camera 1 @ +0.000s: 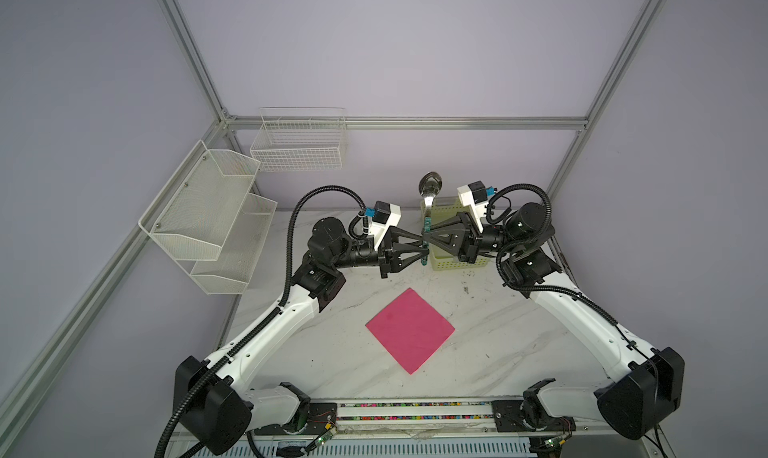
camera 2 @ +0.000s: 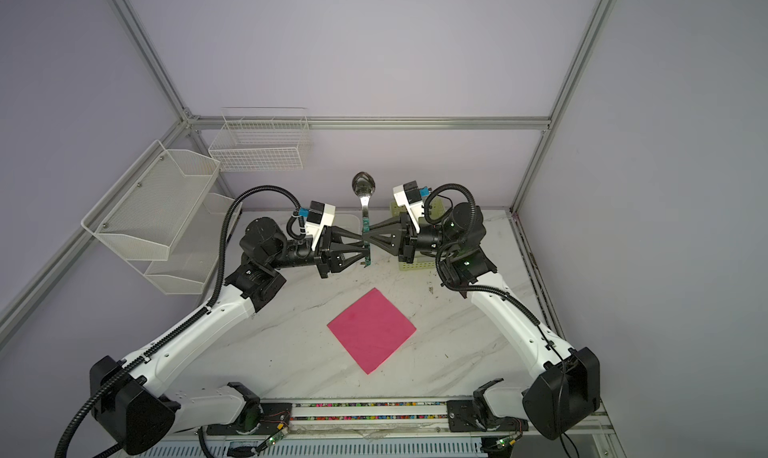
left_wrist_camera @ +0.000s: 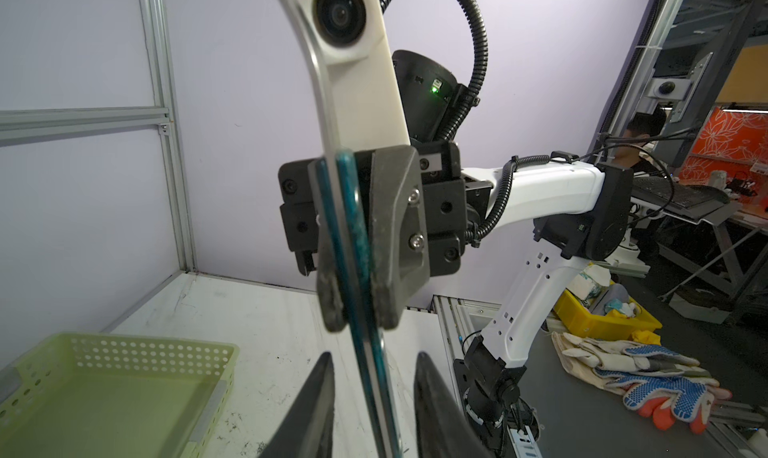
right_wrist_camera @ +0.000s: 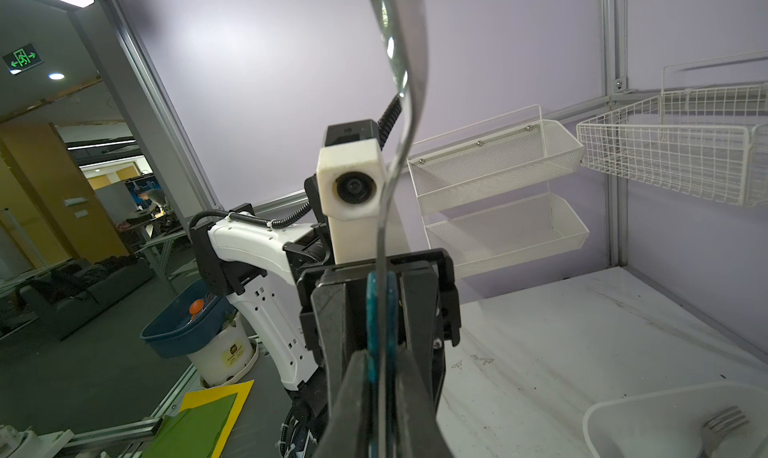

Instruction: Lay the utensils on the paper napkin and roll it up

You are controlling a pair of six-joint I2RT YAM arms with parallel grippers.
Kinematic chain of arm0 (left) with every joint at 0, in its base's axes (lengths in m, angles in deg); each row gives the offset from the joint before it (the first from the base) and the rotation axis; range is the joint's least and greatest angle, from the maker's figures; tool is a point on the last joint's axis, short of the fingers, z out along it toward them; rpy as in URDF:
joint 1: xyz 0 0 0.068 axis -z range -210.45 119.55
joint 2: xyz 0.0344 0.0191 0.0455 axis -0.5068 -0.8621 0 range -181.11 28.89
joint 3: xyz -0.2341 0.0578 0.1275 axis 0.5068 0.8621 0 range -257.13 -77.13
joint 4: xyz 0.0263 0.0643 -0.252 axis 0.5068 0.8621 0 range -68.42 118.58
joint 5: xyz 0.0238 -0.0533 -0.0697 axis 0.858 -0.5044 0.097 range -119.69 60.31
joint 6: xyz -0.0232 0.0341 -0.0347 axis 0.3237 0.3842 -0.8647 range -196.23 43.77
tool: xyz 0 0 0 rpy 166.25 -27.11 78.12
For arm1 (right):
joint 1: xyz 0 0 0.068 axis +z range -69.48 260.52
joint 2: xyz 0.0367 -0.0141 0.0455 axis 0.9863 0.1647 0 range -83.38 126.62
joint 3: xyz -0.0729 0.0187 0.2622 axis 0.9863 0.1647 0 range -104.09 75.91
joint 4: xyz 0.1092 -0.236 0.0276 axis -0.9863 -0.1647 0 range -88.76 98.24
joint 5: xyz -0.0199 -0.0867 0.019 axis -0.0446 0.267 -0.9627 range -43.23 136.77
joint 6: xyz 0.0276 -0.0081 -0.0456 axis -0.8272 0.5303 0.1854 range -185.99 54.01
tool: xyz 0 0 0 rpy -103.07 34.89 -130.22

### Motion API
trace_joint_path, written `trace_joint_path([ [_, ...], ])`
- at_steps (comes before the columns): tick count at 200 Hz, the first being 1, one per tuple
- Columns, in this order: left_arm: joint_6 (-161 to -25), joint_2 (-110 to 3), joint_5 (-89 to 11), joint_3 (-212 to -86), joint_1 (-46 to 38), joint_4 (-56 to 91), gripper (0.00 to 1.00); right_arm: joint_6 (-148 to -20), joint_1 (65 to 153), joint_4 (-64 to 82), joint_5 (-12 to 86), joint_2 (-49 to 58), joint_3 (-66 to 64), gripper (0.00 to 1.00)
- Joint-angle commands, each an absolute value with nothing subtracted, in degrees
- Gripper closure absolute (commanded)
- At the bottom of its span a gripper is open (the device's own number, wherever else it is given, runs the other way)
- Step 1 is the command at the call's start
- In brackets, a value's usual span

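Note:
The robot's right gripper is clamping the spoon handle's flat sides (left_wrist_camera: 349,218), so the left gripper should hold the spoon while the right gripper grips the handle's edges nearer the spoon's bowl (camera 1: 428,217).
The spoon (camera 1: 430,182) stands upright above the back of the table, silver bowl up and teal handle (left_wrist_camera: 353,236) down. My right gripper (camera 1: 428,238) is shut on that handle, its pads pressed on both sides in the right wrist view (right_wrist_camera: 382,356). From the opposite side my left gripper (camera 1: 424,249) straddles the lower handle. It is open, with a gap between each finger and the handle in the left wrist view (left_wrist_camera: 375,356). The fork (right_wrist_camera: 723,429) lies in a white tray (right_wrist_camera: 623,410). The pink paper napkin (camera 1: 410,330) lies flat mid-table, corner forward, with nothing on it.
A pale green perforated basket (camera 1: 457,260) stands under and behind the right gripper. On the left wall hangs a two-tier white mesh shelf (camera 1: 208,215) and on the back wall a wire basket (camera 1: 299,144). The marble tabletop (camera 1: 340,352) surrounds the napkin.

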State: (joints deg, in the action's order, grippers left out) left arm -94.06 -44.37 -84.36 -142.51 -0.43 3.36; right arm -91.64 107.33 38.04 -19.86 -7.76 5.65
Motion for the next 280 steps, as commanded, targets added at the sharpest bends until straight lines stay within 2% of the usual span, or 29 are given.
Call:
trace_joint_path([
  [1, -94.05, -42.81, -86.20, -140.76, -0.62, 1.11, 0.73, -91.44, 107.76, 40.54, -19.38, -8.31, 3.63, 1.00],
  [118, -91.34, -44.59, -88.06, -143.37, -0.66, 4.55, 0.94, -91.79, 108.44, 39.90, -19.80, -7.19, 2.43, 1.00],
  [159, -88.83, -44.60, -85.88, -144.06, -0.61, 8.12, 0.98, -89.91, 108.43, 35.76, -16.78, -7.61, 1.93, 1.00],
  [172, -87.07, -44.88, -82.91, -144.87, -0.76, 10.51, 0.98, -86.91, 108.46, 30.29, -12.69, -8.07, 1.01, 0.77],
  [196, -84.59, -46.80, -76.34, -148.73, -0.83, 17.07, 1.00, -84.07, 108.46, 23.29, -5.04, -8.70, 0.43, 0.58],
  [211, -83.65, -47.14, -71.26, -149.76, -0.83, 19.71, 1.00, -84.09, 108.43, 20.29, 0.24, -8.90, 0.32, 0.52],
  [280, -82.82, -48.43, -52.08, -152.50, -0.83, 26.38, 1.00, -85.01, 108.46, 12.16, 17.00, -8.59, 1.15, 0.49],
])
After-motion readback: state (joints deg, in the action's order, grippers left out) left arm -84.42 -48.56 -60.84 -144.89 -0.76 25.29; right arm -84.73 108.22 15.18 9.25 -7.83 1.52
